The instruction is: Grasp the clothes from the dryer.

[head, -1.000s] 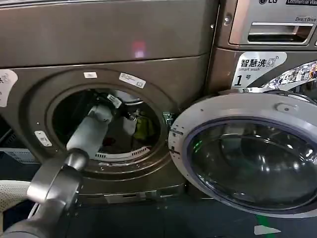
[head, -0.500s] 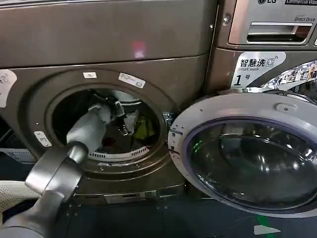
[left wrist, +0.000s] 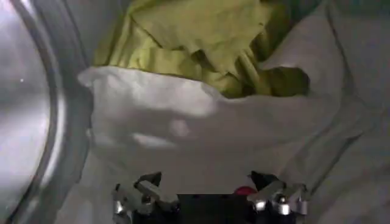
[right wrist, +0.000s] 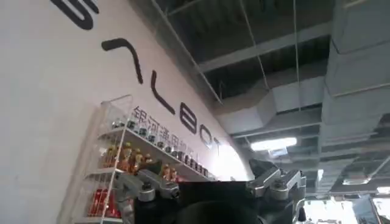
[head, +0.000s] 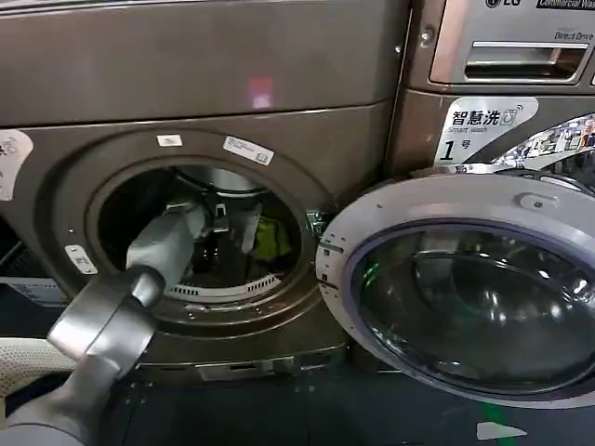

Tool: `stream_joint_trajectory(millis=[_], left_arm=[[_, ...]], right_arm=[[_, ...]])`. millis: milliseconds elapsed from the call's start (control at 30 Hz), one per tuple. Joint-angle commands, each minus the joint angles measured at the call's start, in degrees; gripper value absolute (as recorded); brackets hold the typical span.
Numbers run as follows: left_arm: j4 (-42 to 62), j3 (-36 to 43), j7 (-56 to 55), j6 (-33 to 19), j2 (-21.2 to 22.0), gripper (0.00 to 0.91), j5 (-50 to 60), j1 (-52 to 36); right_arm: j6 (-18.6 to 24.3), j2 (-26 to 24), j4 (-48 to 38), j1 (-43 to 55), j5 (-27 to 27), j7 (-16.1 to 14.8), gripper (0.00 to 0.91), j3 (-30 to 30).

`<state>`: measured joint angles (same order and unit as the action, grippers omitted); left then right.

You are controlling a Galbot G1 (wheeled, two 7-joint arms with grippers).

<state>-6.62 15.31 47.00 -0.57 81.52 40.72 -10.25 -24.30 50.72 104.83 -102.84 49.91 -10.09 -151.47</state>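
I expect the white piece to come up by itself and hang limp when I lift it, because the white piece's loose edge [left wrist: 173, 78] lies over part of the yellow-green piece.
The dryer [head: 56, 186] is the bronze-brown machine on the left, its round porthole open. Inside the drum lie the clothes: a pale white piece [head: 249, 228] and a yellow-green piece [head: 270, 240]. My left arm reaches through the porthole, with my left gripper [head: 218, 223] just short of them. In the left wrist view the left gripper [left wrist: 207, 189] is open, fingers spread wide against the white cloth [left wrist: 201, 134]; the yellow-green piece [left wrist: 201, 30] lies beyond it, and the drum's metal wall [left wrist: 24, 109] runs alongside. My right gripper [right wrist: 210, 182] is open, holds nothing, and points up at a ceiling.
The dryer's round glass door [head: 465, 297] hangs open to the right of the porthole. Above it is a second machine with an LG drawer panel [head: 521, 56]. A white basket rim [head: 23, 362] shows at the lower left. A shelf of bottles [right wrist: 116, 164] stands by a wall.
My left arm has pushed deeper into the drum and the gripper has turned toward the clothes. The door and the clothes have not moved.
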Motion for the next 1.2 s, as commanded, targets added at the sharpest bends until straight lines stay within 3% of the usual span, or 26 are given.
stream_joint_trajectory(millis=[33, 267, 333, 367, 400, 467, 867, 967, 1067, 1200], left_arm=[[0.4, 1.2, -3.6, 3.2, 0.5, 0.907, 0.8, 1.2], [0.4, 1.0, -3.9, 3.9, 0.4, 0.907, 1.1, 2.4], [0.4, 0.7, -3.8, 3.8, 0.3, 0.614, 1.1, 2.4], [0.4, 0.7, -3.7, 3.8, 0.3, 0.319, 1.1, 2.4], [0.4, 0.7, -3.6, 3.7, 0.2, 0.159, 1.2, 2.4], [0.4, 0.7, -3.6, 3.6, 0.2, 0.0, 1.3, 2.4], [-0.6, -2.8, -3.5, 3.1, 0.4, 0.0, 0.9, 2.4], [-2.2, -6.3, -4.5, 4.8, 0.7, 0.0, -0.4, 2.4], [-5.3, -15.1, -5.8, 5.8, 0.5, 0.0, -5.0, 3.6], [-14.0, -19.8, -8.8, 7.1, -1.4, 0.0, -12.6, 8.1]], right_arm=[[0.1, 0.2, -0.2, 0.0, 0.0, -0.1, 0.907, -0.1], [0.2, 0.2, -0.4, 0.3, 0.0, -0.1, 0.907, 0.2], [0.2, 0.2, -0.2, 0.5, -0.1, -0.1, 0.907, 0.4], [0.2, 0.2, -0.2, 0.5, -0.1, -0.1, 0.907, 0.5], [0.2, 0.2, -0.2, 0.7, -0.1, -0.1, 0.907, 0.7], [0.2, 0.2, -0.3, 0.8, -0.1, -0.1, 0.907, 0.8], [0.3, 0.3, -0.5, 1.4, -0.5, -0.1, 0.907, 1.6], [0.3, 0.2, -0.4, 1.6, -0.7, 0.0, 0.907, 1.9], [0.3, 0.4, -0.1, 1.8, -0.7, 0.0, 0.907, 2.1], [0.4, 0.4, -0.1, 1.9, -1.2, 0.0, 0.907, 2.2]])
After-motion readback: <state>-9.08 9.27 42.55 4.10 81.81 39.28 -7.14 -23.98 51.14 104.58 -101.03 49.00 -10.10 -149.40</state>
